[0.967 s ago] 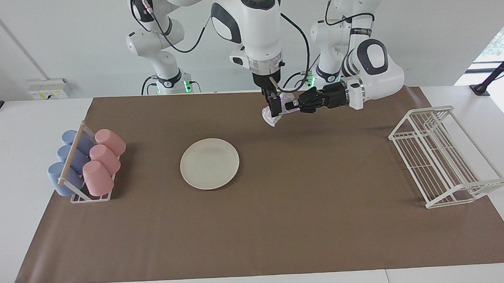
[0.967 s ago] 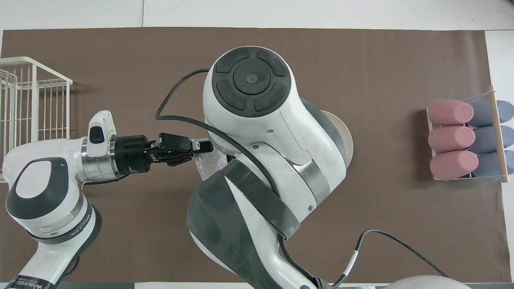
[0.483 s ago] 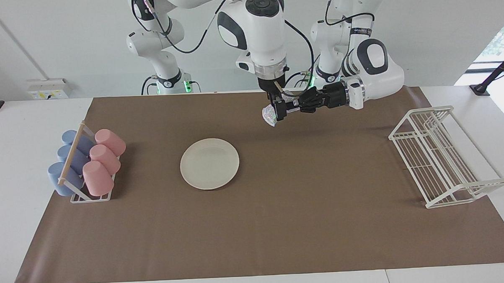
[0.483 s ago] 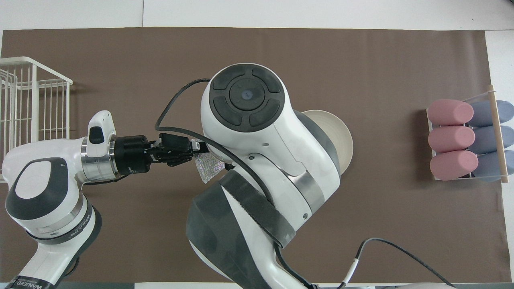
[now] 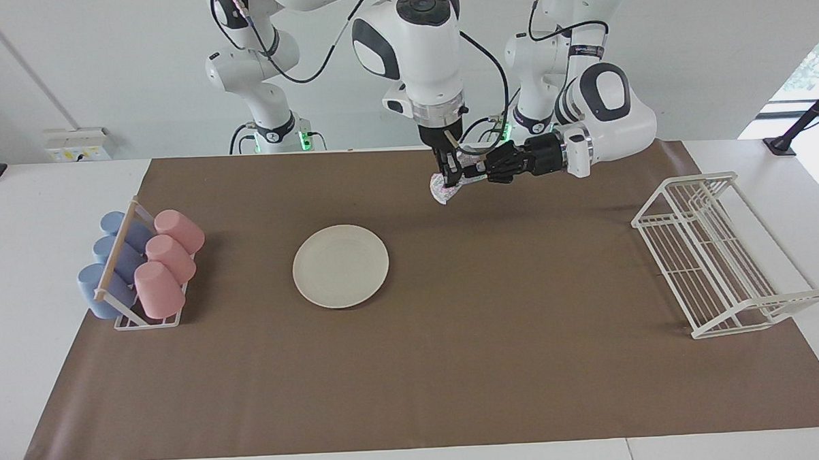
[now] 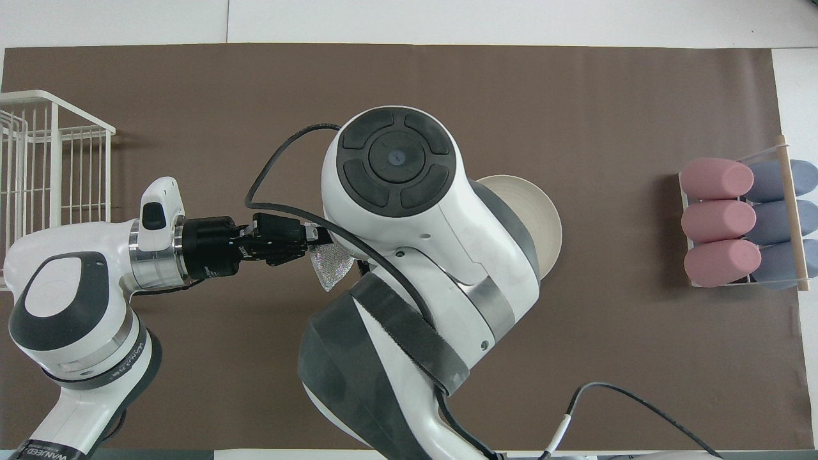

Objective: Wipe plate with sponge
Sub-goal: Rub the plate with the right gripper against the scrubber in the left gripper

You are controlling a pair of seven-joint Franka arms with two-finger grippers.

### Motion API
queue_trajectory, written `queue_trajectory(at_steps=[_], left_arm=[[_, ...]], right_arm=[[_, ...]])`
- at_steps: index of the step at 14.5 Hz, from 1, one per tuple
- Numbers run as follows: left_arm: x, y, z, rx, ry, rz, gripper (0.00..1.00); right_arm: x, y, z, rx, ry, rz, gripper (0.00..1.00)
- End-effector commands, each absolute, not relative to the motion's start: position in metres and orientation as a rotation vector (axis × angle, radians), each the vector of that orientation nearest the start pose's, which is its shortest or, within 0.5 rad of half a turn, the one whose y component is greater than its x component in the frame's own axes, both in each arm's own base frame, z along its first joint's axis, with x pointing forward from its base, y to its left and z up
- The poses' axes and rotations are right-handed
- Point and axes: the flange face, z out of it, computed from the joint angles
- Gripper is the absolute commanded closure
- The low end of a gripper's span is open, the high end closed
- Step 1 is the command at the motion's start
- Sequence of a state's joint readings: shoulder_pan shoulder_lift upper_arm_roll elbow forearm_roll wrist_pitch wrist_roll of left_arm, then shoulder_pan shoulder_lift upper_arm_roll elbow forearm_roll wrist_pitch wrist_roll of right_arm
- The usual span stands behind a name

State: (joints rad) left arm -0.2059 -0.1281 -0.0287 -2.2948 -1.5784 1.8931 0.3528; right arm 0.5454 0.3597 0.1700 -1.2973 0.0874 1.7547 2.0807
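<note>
The sponge (image 5: 441,191) is held in my left gripper while my right gripper is still closing on it, so my left gripper should open and back away only once the right one has a grip, before my right gripper carries the sponge to the plate (image 5: 340,266) on the right side of the table.
The sponge (image 5: 441,188), a small silvery mesh pad, hangs in the air over the brown mat near the middle of the table; it also shows in the overhead view (image 6: 331,269). My left gripper (image 5: 478,172) lies level and is shut on one end of it (image 6: 314,235). My right gripper (image 5: 451,177) points straight down and is still closing on the other end; in the overhead view its own arm hides it. The cream-white plate (image 5: 340,266) lies flat on the mat, farther from the robots, apart from both grippers. The right arm half covers it in the overhead view (image 6: 537,214).
A rack of pink and blue cups (image 5: 142,266) stands at the right arm's end of the table (image 6: 741,223). A white wire dish rack (image 5: 717,253) stands at the left arm's end (image 6: 45,153). The brown mat (image 5: 496,363) covers most of the table.
My right gripper has shifted slightly toward the left gripper and come down a little. The left arm has barely moved. The plate has not moved.
</note>
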Motion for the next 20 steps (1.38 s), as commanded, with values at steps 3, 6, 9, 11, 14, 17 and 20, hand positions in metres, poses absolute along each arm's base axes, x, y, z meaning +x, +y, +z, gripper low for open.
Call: queue_trajectory(at_steps=[3, 6, 9, 11, 14, 17, 20], left_arm=[[0.461, -0.188, 0.447, 1.723, 0.228, -0.108, 1.0], [0.459, -0.19, 0.447, 1.722, 0.224, -0.112, 1.0], [0.458, -0.19, 0.452, 1.724, 0.235, -0.115, 0.0], [0.458, -0.19, 0.452, 1.724, 0.236, -0.114, 0.0], [0.458, -0.19, 0.452, 1.724, 0.236, -0.114, 0.0], [0.459, -0.189, 0.452, 1.728, 0.24, -0.108, 0.0], [0.462, -0.185, 0.46, 1.751, 0.285, -0.098, 0.0]], right_arm=[[0.51, 0.431, 0.554, -2.249, 1.94, 0.2, 1.0], [0.511, 0.429, 0.55, -2.251, 1.947, 0.199, 1.0], [0.516, 0.422, 0.547, -2.25, 1.954, 0.198, 1.0], [0.527, 0.401, 0.537, -2.248, 1.955, 0.181, 1.0], [0.525, 0.361, 0.492, -2.278, 1.9, 0.127, 1.0], [0.502, 0.331, 0.432, -2.22, 1.834, 0.029, 1.0], [0.51, 0.287, 0.409, -2.299, 1.767, -0.008, 1.0]])
